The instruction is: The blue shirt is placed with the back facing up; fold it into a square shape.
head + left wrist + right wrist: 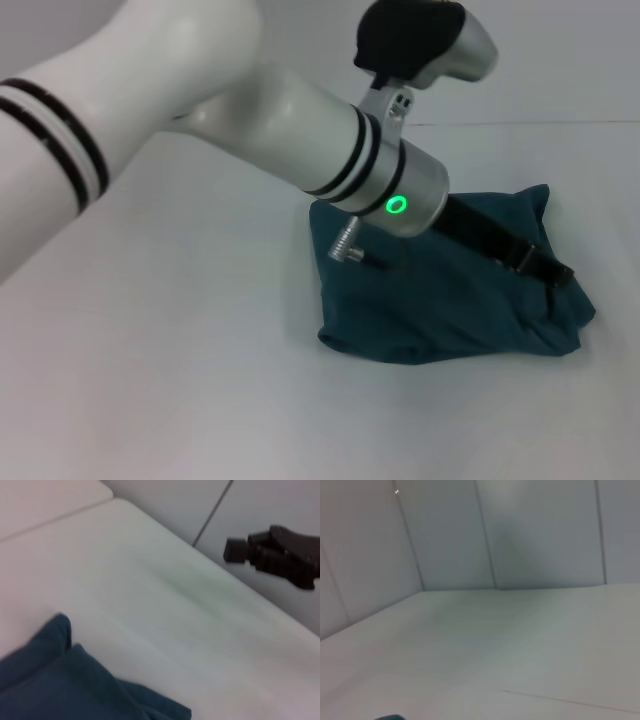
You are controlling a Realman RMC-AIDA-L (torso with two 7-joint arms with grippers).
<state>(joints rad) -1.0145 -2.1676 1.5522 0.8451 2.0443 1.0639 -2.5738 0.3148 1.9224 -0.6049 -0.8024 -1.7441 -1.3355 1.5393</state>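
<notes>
My left arm reaches across the blue shirt to the shirt's rumpled end [566,318]. I should pull that arm back and move my right gripper to that rumpled end.
The blue shirt [450,300] lies as a rumpled, folded bundle on the white table, right of centre in the head view. My left arm reaches across from the left, and its black gripper [545,268] is held up above the shirt's right part, clear of the cloth. The left wrist view shows a folded edge of the shirt [60,680]. That view also shows a black gripper [272,555] far off past the table's edge, which I take to be my right one. My right arm is out of the head view. A sliver of the shirt [390,717] shows in the right wrist view.
The white table [180,380] spreads bare to the left and front of the shirt. Pale panelled walls [535,530] stand behind the table's far edge. A seam [570,702] runs across the tabletop.
</notes>
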